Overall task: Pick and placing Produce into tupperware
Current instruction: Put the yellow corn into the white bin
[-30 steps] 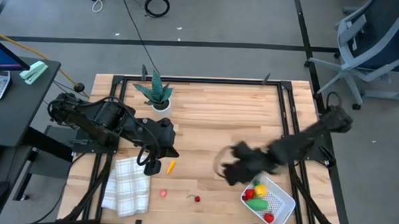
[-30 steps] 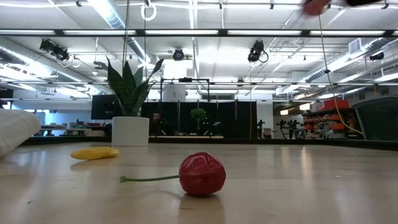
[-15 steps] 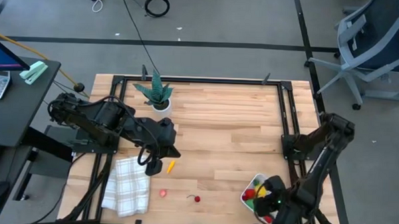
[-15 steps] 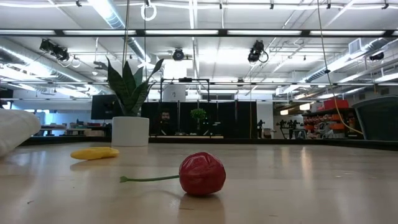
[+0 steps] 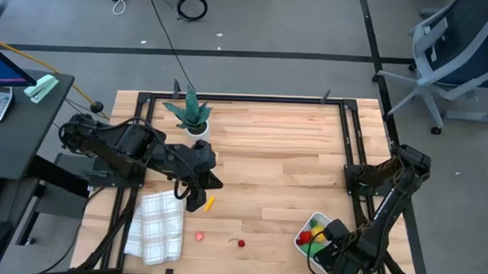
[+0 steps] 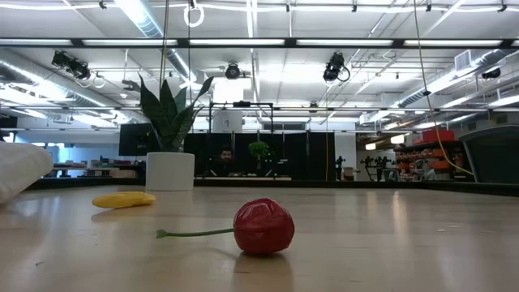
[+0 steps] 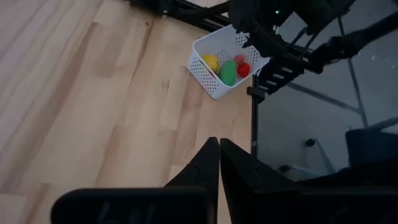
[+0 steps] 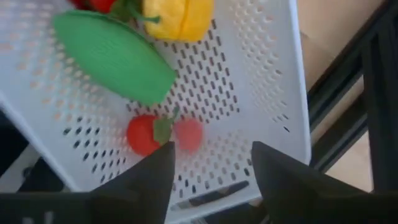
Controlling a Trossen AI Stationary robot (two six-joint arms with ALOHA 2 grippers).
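Observation:
My right gripper is hovering above the white tupperware (image 5: 312, 229), far from the thin yellow piece (image 5: 209, 203), so my left gripper, which is close by, should open and pick up that piece.
The white tupperware (image 5: 309, 223) stands at the table's near right corner. It holds a green oblong piece (image 8: 115, 56), a yellow pepper (image 8: 177, 15) and small red (image 8: 145, 135) and pink (image 8: 189, 134) pieces. My right gripper (image 8: 211, 171) hovers open right above it, with nothing between its fingers. On the bare table lie a red cherry (image 6: 263, 227), a pink piece (image 5: 199, 235) and a thin yellow piece (image 5: 210, 203). My left gripper (image 5: 195, 202) is shut just left of the thin yellow piece; its closed fingers (image 7: 211, 163) show in the left wrist view.
A folded white checked cloth (image 5: 155, 225) lies at the near left. A spiky green plant in a white pot (image 5: 192, 115) stands at the far left. The black frame rails (image 5: 353, 157) run along the table's sides. The middle of the wooden top lies bare.
My right gripper has swung from the table's middle toward the near right corner and come down over the tupperware. My left gripper has shifted a little toward the thin yellow piece. The pieces on the table have stayed where they were.

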